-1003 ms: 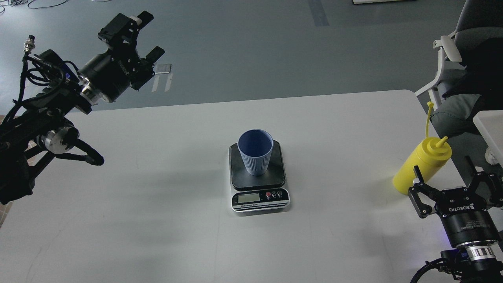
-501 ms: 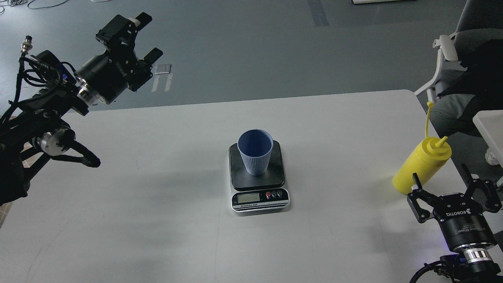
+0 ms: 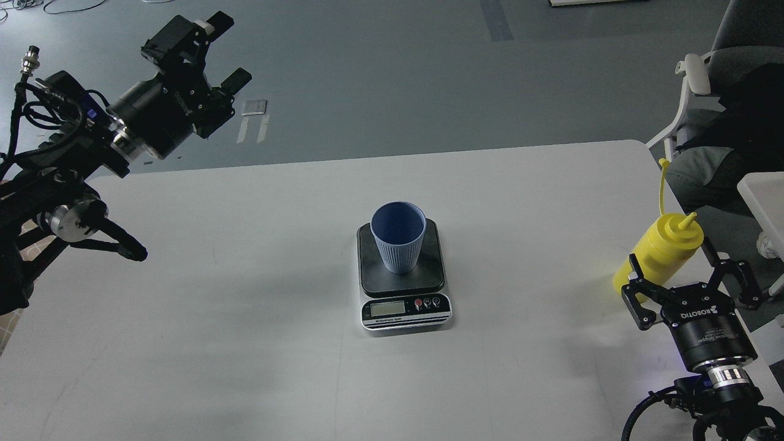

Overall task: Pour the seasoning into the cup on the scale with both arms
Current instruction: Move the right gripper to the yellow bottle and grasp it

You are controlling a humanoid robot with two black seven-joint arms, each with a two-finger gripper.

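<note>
The cap strap stands up (image 3: 664, 164) on its own. The strap (image 3: 661, 197) will stick out clear of the spout when I tilt the yellow seasoning bottle.
The light-blue ribbed cup (image 3: 398, 237) stands upright on the dark platform of the scale (image 3: 403, 305) at the table's middle. The yellow seasoning bottle (image 3: 663, 246) stands near the right table edge, its cap strap sticking up. My right gripper (image 3: 674, 260) is open, its fingers standing either side of the bottle's lower part, not closed on it. My left gripper (image 3: 228, 47) is open and empty, held high beyond the far left corner of the table, far from the cup.
The white table (image 3: 245, 294) carries the scale. An office chair (image 3: 729, 67) stands at the right, close to the bottle and my right arm. A white object's edge (image 3: 762, 196) shows at the far right.
My right gripper has moved left to the bottle, now straddling its lower part. My left arm has drifted slightly left and up.
</note>
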